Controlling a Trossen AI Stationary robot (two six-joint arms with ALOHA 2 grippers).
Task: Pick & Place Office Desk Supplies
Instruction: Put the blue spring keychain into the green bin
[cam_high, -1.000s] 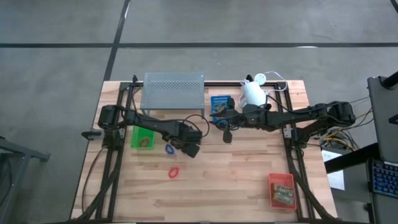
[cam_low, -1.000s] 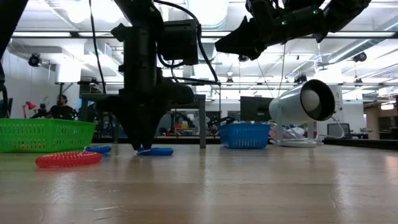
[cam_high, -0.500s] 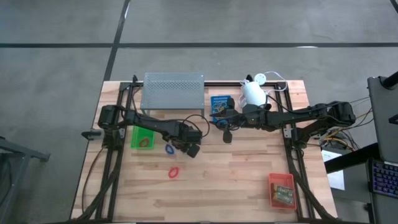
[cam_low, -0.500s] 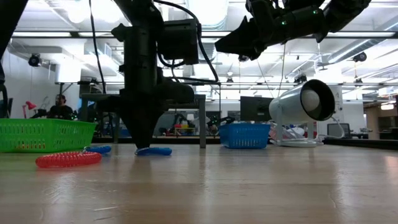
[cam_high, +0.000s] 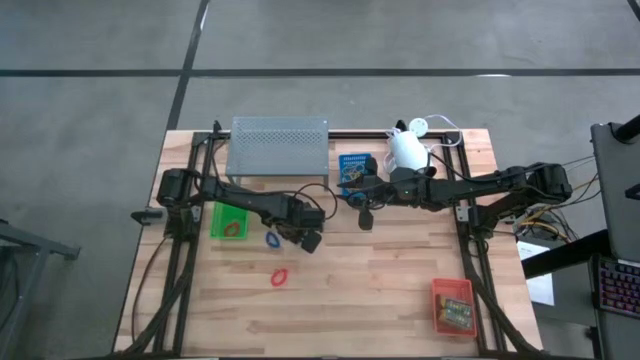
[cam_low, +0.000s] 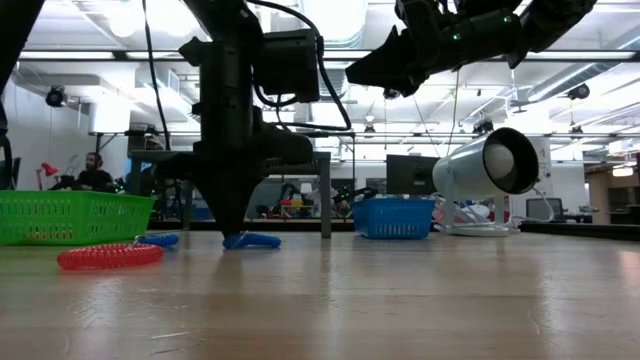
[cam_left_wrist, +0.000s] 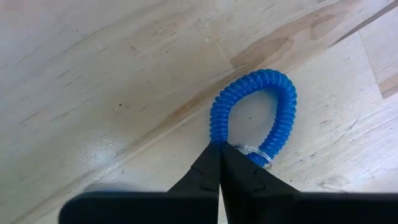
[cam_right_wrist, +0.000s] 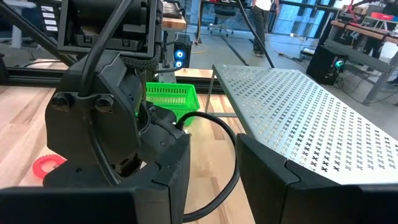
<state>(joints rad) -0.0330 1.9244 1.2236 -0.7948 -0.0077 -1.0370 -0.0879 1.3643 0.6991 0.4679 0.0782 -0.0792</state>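
My left gripper is squashing the blue loop at its end (cam_left_wrist: 256, 155) beside the clear ring, so next I open my fingers and straddle the loop's coil (cam_left_wrist: 219, 124) from above.
A blue coiled loop (cam_left_wrist: 273, 99) lies on the wooden table (cam_high: 380, 280) left of centre, also in the low view (cam_low: 252, 240). My left gripper (cam_left_wrist: 221, 152) points straight down over it, shut on the loop's end. A red coiled loop (cam_high: 279, 276) lies flat nearer the front edge. The green tray (cam_high: 228, 221) stands to the left, the blue tray (cam_high: 354, 166) at the back, and the red-orange tray (cam_high: 453, 305) at the front right. My right gripper (cam_right_wrist: 214, 168) hangs open and nearly level above the table in front of the blue tray, holding nothing. My left gripper pinches the blue loop's coil at one end (cam_left_wrist: 217, 138) between its two fingertips, beside a small clear ring (cam_left_wrist: 256, 157). The fingers come from above, pointing down. The loop lies flat on the table, stretching away from the fingertips.
A grey perforated metal shelf (cam_high: 279, 146) stands at the back left and a white lamp (cam_high: 407, 150) at the back right. A second small blue piece (cam_low: 160, 240) lies on the table near the green tray. A person (cam_low: 92, 172) sits in the room beyond the table.
My left gripper has shut onto the blue loop's end while staying in place over it. The loop has shifted slightly on the table and still lies flat.
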